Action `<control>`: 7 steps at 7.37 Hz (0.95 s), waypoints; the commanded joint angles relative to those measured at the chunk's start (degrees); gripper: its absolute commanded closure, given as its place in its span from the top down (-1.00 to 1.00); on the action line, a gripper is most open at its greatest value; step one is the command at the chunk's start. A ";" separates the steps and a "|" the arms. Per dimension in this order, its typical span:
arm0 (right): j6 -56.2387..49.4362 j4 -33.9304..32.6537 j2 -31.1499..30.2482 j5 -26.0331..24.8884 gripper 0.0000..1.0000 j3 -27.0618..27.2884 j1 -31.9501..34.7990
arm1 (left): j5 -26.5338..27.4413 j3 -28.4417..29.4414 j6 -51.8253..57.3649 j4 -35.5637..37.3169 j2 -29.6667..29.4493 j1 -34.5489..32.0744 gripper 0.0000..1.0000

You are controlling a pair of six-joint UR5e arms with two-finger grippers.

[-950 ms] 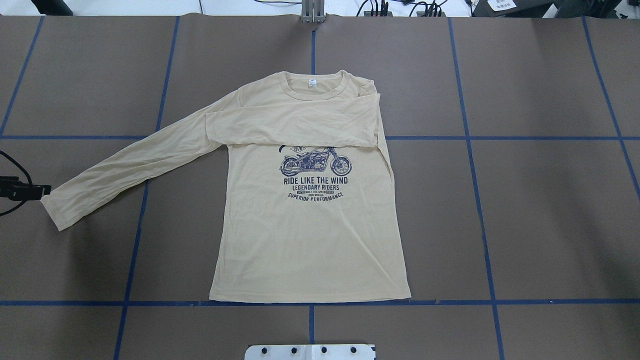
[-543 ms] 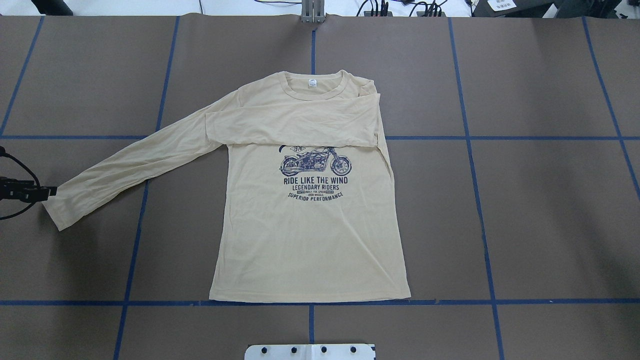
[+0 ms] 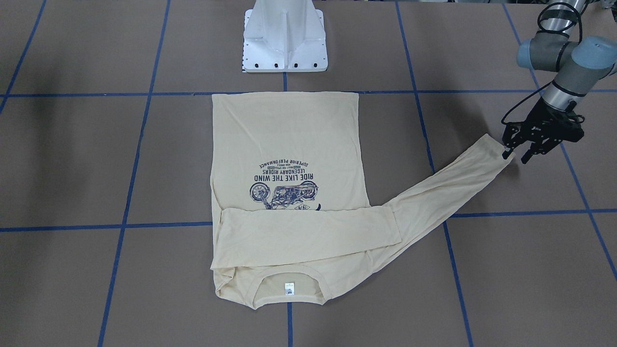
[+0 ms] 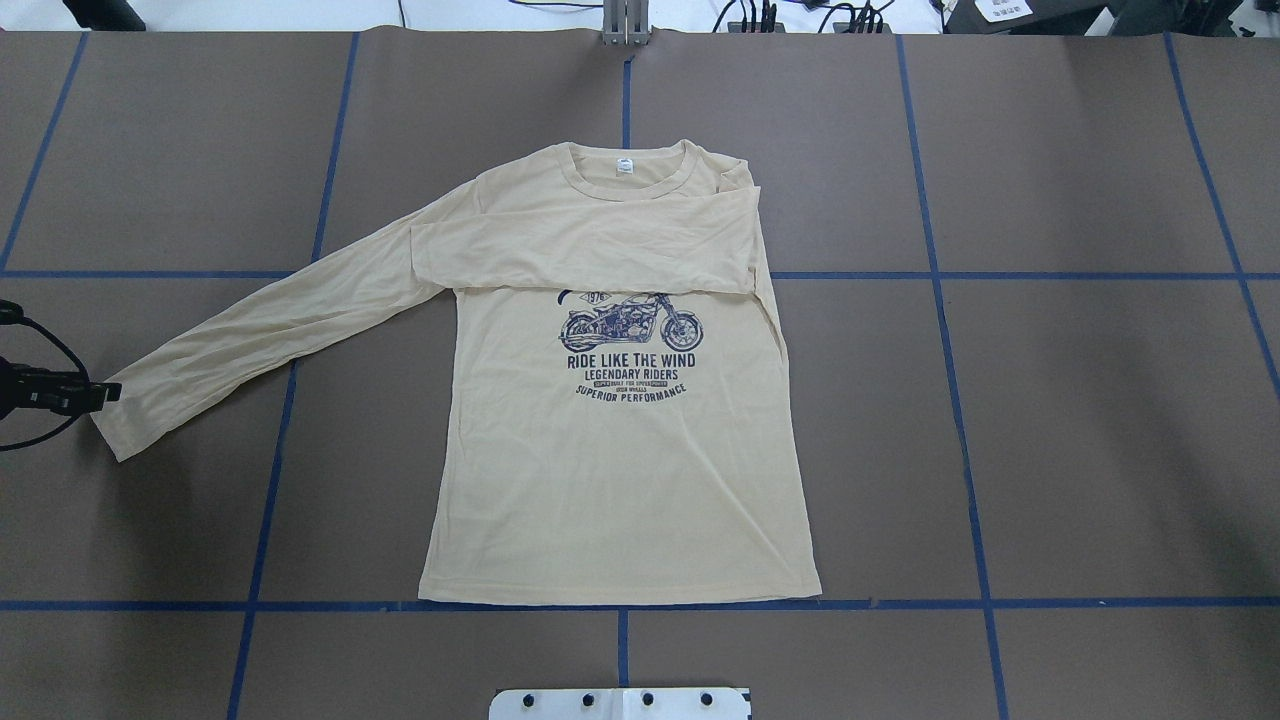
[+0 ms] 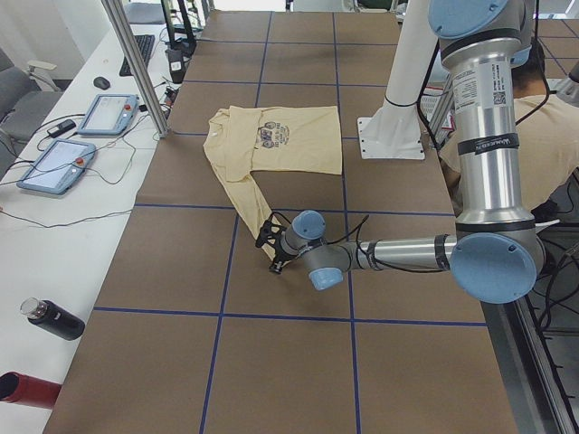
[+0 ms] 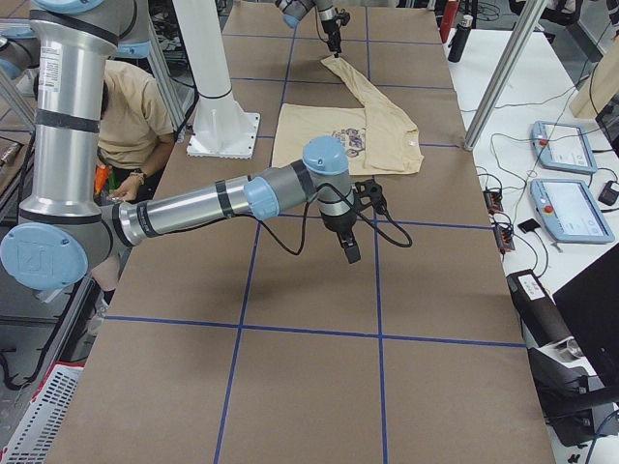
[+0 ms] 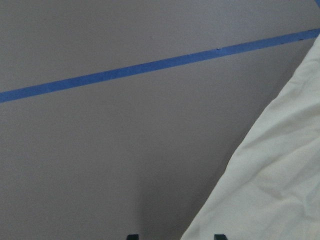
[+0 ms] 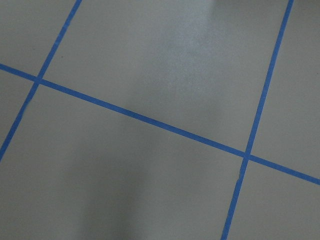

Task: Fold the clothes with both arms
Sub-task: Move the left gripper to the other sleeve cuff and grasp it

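The outstretched sleeve (image 3: 448,191) should reach across to the shirt's opposite edge when I fold it over, because the folded sleeve (image 3: 306,234) goes across the whole chest.
The cream-yellow long-sleeved shirt (image 4: 620,480) lies flat on the brown table, motorcycle print up, collar at the far side. One sleeve is folded across the chest (image 3: 308,233). The other sleeve (image 4: 270,325) stretches out towards my left side. My left gripper (image 3: 515,157) is open and low at that sleeve's cuff (image 3: 491,147), one fingertip at the cuff's edge. The left wrist view shows the cuff (image 7: 270,190) reaching in between the fingertips. My right gripper (image 6: 348,253) hangs open above bare table, away from the shirt.
The white pedestal (image 3: 284,38) stands at the shirt's hem side. Blue tape lines (image 4: 960,400) grid the table. Operator consoles (image 5: 54,163) and bottles (image 5: 54,318) lie beyond the far edge. A person (image 6: 126,116) sits behind the robot.
My left gripper has moved down towards the outstretched sleeve's cuff and now reaches its edge. The shirt has not visibly moved.
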 commanded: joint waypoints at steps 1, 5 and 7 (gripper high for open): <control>0.01 0.03 -0.13 -0.01 0.99 0.04 0.00 | -0.23 0.00 -0.09 -2.57 0.95 0.70 0.14; 0.01 0.03 -0.13 -0.01 0.99 0.04 0.00 | -0.14 0.44 -0.09 -2.59 0.96 0.79 -0.31; 0.10 -0.06 -0.04 -0.01 0.99 0.04 0.00 | -0.40 0.18 0.08 -2.68 0.96 0.79 -1.00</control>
